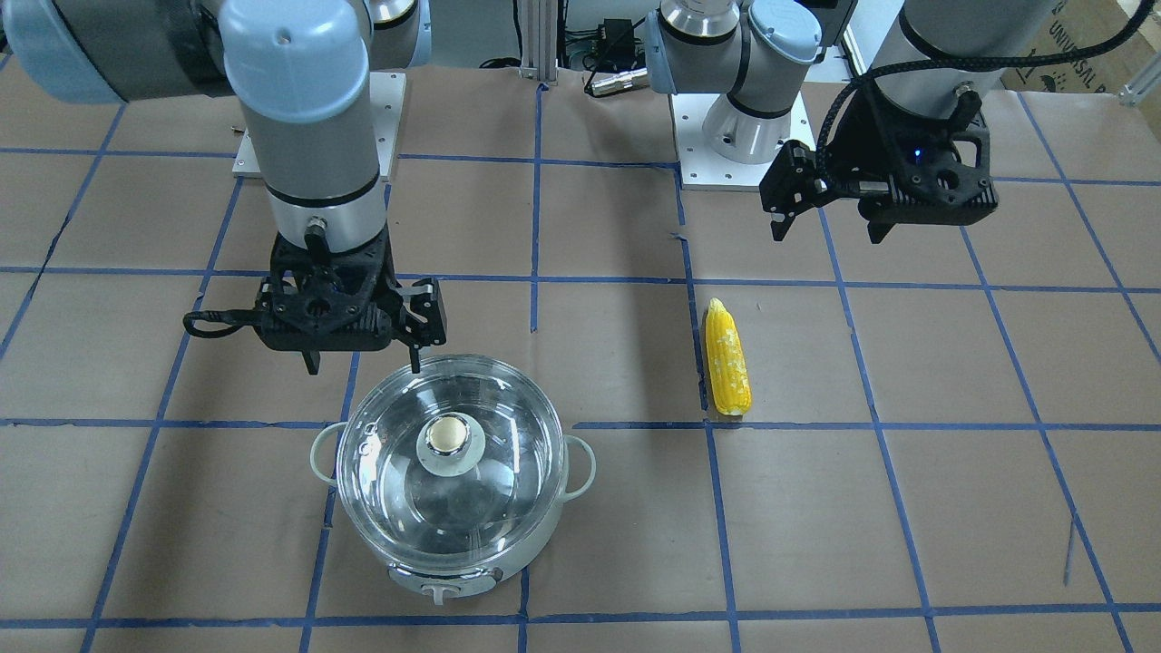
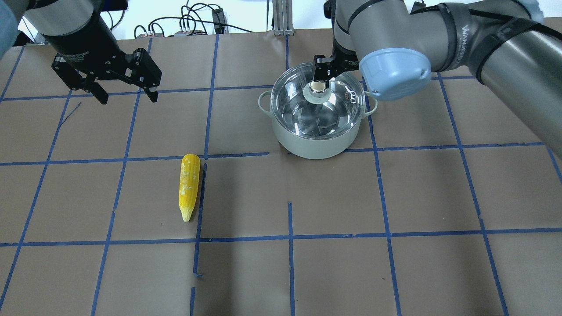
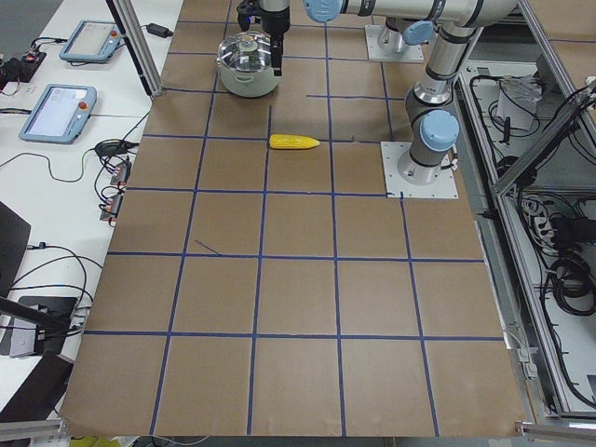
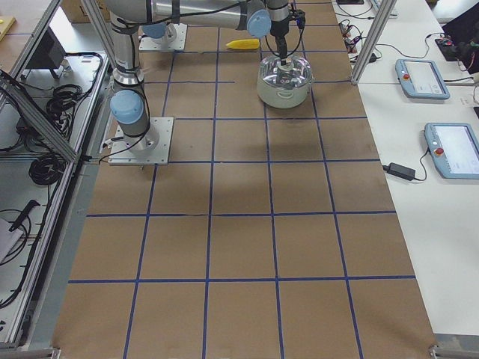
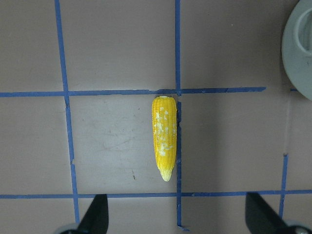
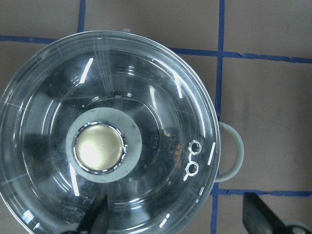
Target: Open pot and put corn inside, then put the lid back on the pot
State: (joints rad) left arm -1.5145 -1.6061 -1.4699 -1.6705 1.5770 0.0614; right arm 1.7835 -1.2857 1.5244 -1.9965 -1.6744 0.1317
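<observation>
Only shiny steel point(image 1: 468, 517) can be seen through the clear glass lid, so the robot should expect the pale grey pot point(image 1: 541, 537) to be empty when it raises the lid.
The pale grey pot point(image 1: 453, 555) stands on the table with the clear glass lid point(image 1: 390, 490) on it, and the brass-capped knob point(image 1: 447, 439) is at the lid's centre. My right gripper point(image 1: 363, 367) is open and empty. It hangs above the pot's rim on the robot's side, and in the right wrist view the knob point(image 6: 100, 148) lies ahead of its fingers point(image 6: 97, 217). The yellow corn point(image 2: 189, 186) lies flat on the table, apart from the pot point(image 2: 314, 145). My left gripper point(image 2: 128, 100) is open and empty, raised high above the corn point(image 5: 165, 136).
Brown paper with a grid of blue tape covers the table. The arms' white base plates point(image 1: 744, 163) sit at the robot's side. Control pendants point(image 3: 60, 107) and cables lie on side benches beyond the table's edge. The pot's edge shows in the left wrist view point(image 5: 297, 48).
</observation>
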